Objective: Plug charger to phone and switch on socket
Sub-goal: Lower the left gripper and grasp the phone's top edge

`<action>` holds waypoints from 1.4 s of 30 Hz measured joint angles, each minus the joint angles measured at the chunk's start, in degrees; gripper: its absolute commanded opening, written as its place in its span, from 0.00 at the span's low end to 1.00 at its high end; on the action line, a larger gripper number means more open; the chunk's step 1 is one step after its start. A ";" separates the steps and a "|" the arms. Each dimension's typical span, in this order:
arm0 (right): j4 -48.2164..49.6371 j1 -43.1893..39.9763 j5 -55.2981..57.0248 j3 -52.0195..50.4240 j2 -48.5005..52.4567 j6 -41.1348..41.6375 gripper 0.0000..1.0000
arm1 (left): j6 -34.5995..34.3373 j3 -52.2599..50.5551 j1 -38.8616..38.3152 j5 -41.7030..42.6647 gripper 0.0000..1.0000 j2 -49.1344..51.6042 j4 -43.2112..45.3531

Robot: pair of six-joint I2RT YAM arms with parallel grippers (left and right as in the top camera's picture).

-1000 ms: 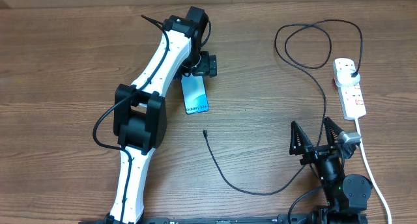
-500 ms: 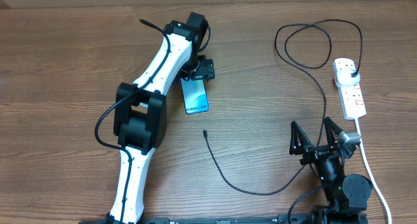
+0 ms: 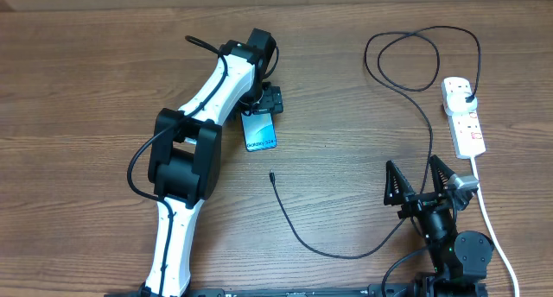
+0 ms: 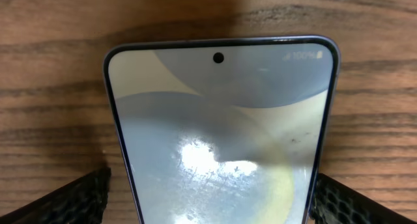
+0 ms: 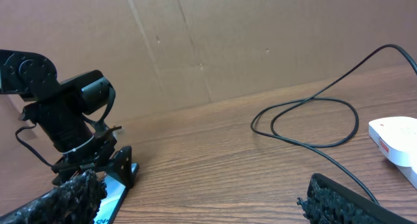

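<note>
The phone's near end (image 3: 261, 147) aims beside the black cable's tip, so next my left gripper lines the phone up with the cable's tip (image 3: 272, 175) before sliding it closer.
The phone (image 3: 260, 134) lies flat on the table, screen up, with its "Galaxy S24" text toward the near edge. My left gripper (image 3: 263, 105) hovers over the phone's far end, open. In the left wrist view the phone (image 4: 221, 113) fills the space between the two fingers (image 4: 71, 201), which straddle its long sides without gripping it. The charger's thin black cable (image 3: 298, 236) has its tip (image 3: 271, 175) free on the table below the phone, and its plug (image 3: 467, 93) sits in the white socket (image 3: 465, 124) at the right. My right gripper (image 3: 423, 181) stands open and holds nothing.
The black cable loops widely at the back right (image 3: 415, 60). The socket's thick white cord (image 3: 492, 228) runs toward the near right edge, past the right arm. A brown cardboard wall (image 5: 208, 42) closes the far side of the table.
The left arm has shifted slightly, bringing its gripper a little closer over the phone's far end. The phone, the cable and the right arm have not moved.
</note>
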 measured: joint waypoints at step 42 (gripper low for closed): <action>0.00 0.00 0.00 0.00 0.00 0.00 1.00 | -2.16 -2.82 -4.50 1.27 1.00 -1.40 -1.99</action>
